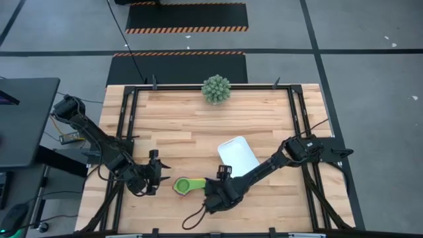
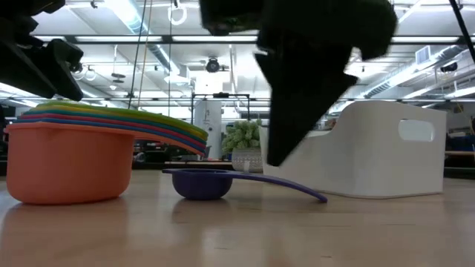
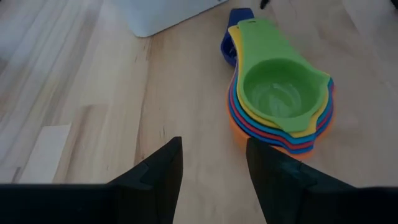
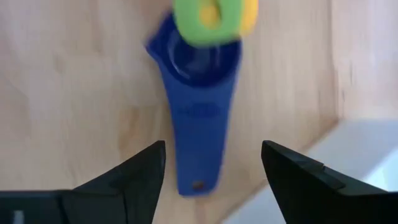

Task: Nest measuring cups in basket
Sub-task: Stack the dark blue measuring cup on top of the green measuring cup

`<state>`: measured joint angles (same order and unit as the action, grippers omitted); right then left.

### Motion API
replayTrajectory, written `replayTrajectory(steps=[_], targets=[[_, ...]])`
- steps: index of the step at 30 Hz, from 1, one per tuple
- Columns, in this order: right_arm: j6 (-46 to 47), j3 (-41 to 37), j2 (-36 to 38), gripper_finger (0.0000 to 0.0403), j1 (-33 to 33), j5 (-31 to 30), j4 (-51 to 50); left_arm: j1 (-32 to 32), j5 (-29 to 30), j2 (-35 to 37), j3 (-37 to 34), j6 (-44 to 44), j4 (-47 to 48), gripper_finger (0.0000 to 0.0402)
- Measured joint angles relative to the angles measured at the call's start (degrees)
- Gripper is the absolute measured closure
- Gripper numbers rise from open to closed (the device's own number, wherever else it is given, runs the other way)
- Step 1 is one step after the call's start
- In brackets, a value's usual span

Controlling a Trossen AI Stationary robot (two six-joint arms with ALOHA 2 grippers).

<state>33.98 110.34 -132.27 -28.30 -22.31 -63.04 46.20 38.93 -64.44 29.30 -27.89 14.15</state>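
Observation:
The handles of the stack hang over the dark blue cup's bowl (image 2: 202,185), so the robot's right gripper should grab the cup's handle (image 2: 288,185) and pull the cup clear before nesting it.
A nested stack of measuring cups (image 1: 182,186), green on top and orange at the bottom (image 2: 67,163), stands on the table near its front edge. A dark blue cup (image 4: 199,106) lies alone on the wood, its bowl partly under the stack's handles. My right gripper (image 4: 214,180) hangs open just above that cup's handle (image 2: 282,185), one finger on each side, touching nothing. My left gripper (image 3: 213,174) is open to the left of the stack (image 3: 280,93), with nothing between its fingers. The white basket (image 1: 238,155) stands behind the cups.
A green spiky ball plant (image 1: 216,89) stands at the table's far edge, in the middle. The basket's wall (image 4: 367,162) is close beside my right gripper. Bare wood stretches across the far half of the table.

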Motion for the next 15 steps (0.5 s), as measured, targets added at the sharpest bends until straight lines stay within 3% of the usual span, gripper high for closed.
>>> replayTrajectory(steps=[9, 15], targets=[[-2.0, 0.0, 6.1, 0.0131, -0.2, -0.8, -1.6, 0.0, -0.4, 8.8, 0.0, 3.1, 0.0, 0.0219], [-4.5, -2.5, 8.8, 0.0131, -0.1, -1.1, 5.0, -0.4, -0.4, 12.2, 0.0, 3.7, -1.7, 0.0218]])
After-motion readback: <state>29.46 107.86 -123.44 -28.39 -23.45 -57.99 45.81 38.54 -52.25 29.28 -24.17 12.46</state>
